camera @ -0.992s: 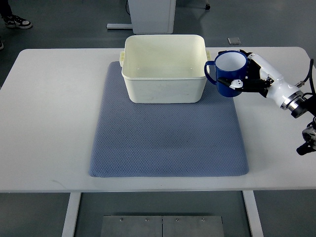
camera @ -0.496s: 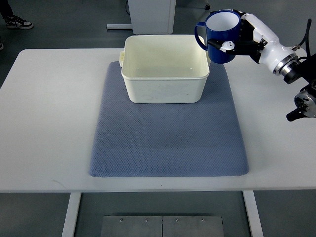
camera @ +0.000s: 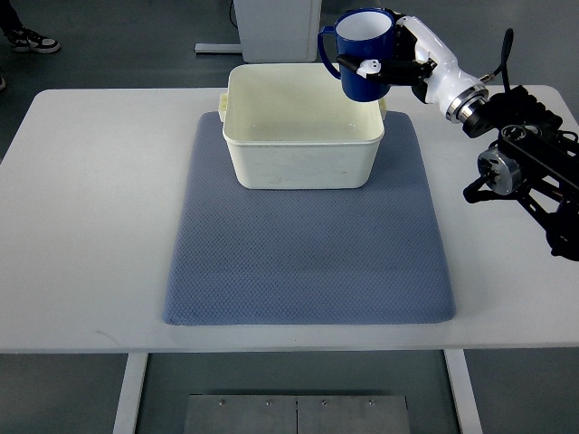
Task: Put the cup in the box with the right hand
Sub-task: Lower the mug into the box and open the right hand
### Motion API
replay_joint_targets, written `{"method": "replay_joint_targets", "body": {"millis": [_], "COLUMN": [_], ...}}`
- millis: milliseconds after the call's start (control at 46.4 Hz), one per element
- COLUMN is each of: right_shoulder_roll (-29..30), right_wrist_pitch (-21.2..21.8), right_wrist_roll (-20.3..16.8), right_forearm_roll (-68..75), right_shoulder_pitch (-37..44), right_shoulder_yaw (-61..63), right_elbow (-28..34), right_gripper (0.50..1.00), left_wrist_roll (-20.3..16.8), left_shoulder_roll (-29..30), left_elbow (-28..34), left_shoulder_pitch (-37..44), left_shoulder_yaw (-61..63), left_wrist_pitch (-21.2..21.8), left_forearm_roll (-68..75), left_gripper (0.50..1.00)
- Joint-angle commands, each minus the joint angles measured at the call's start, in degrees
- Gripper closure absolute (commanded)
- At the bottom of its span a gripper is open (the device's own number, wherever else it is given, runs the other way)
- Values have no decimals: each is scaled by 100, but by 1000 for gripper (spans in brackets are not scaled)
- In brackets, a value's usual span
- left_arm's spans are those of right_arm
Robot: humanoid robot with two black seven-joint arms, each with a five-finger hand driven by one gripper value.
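Observation:
I should go on moving my right gripper over the empty box's bottom (camera: 303, 117), then lower it before letting go inside the box's sides, because the dark blue cup (camera: 364, 29) is upright above the box's rim.
My right hand (camera: 389, 56) is shut on a dark blue cup (camera: 364, 54) with a white inside, holding it upright in the air. The cup hangs over the far right corner of the cream plastic box (camera: 300, 161), its handle pointing left. The box stands open and empty at the back of a blue-grey mat (camera: 308, 262). The right arm (camera: 507, 127) reaches in from the right edge. No left arm shows.
The mat lies on a white table (camera: 81, 226). A white cabinet base (camera: 276, 27) stands behind the table on the floor. A person's shoe (camera: 32, 41) shows at the top left corner.
The right hand has carried the cup up from beside the box's right wall and leftward, so it now hangs over the box's far right corner. The arm has swung further in.

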Motion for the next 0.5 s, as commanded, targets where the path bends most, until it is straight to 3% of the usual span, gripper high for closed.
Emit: {"method": "replay_joint_targets", "body": {"millis": [0, 475], "right_shoulder_roll": [241, 1462], "right_wrist_pitch": [-7, 1], "right_wrist_roll": [14, 128], "right_forearm_roll": [-1, 8], "right_shoulder_pitch": [60, 227], "right_shoulder_yaw": [0, 0], "right_elbow": [-327, -1812], "right_gripper": [1000, 1000], "left_wrist_roll": [0, 0], "left_shoulder_roll": [0, 0], "left_elbow": [0, 0], "left_shoulder_pitch": [0, 0], "left_shoulder_yaw": [7, -2], "left_wrist_pitch": [-4, 5], "left_forearm_roll": [-1, -1], "left_gripper": [500, 500]}}
